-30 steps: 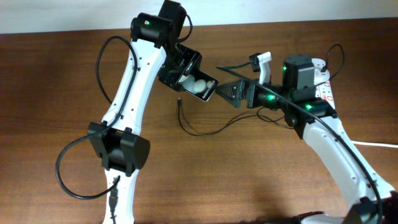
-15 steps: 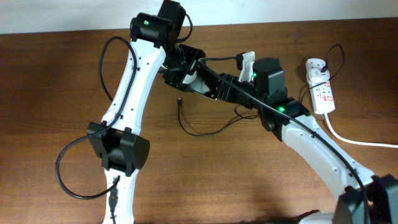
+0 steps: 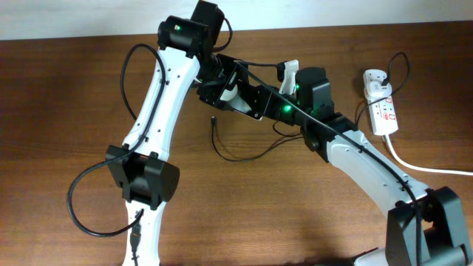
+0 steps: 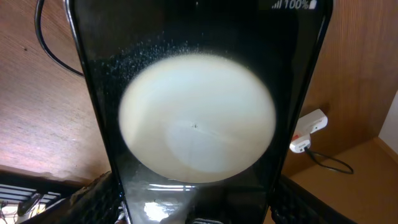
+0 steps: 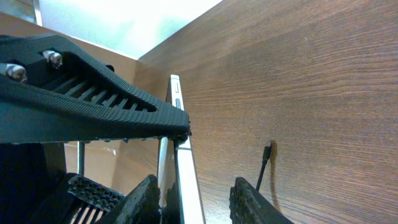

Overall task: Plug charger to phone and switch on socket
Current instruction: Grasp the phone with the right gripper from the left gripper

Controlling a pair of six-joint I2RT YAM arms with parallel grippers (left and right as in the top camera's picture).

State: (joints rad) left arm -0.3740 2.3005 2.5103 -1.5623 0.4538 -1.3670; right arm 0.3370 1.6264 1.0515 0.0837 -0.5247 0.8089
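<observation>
My left gripper should open and take the phone's upper end edge-on, since it grips the phone's long sides while my right gripper covers the phone's lower end.
My left gripper is shut on the phone and holds it in the air over the back of the table. In the left wrist view the black phone with a white round blob fills the frame, clamped between my left gripper fingers. My right gripper has reached the phone's lower end. The right wrist view shows the phone edge-on inside my right gripper. One finger touches it and a gap remains at the other. The charger cable lies on the table with its plug tip free.
The white socket strip lies at the right of the table with the white adapter block plugged in at its far end. Its thick white cord trails off to the right. The left finger crosses the right wrist view.
My right arm has moved a little left from close beside the held phone, and its jaws have narrowed around the phone's end. The left arm has kept the phone almost still.
</observation>
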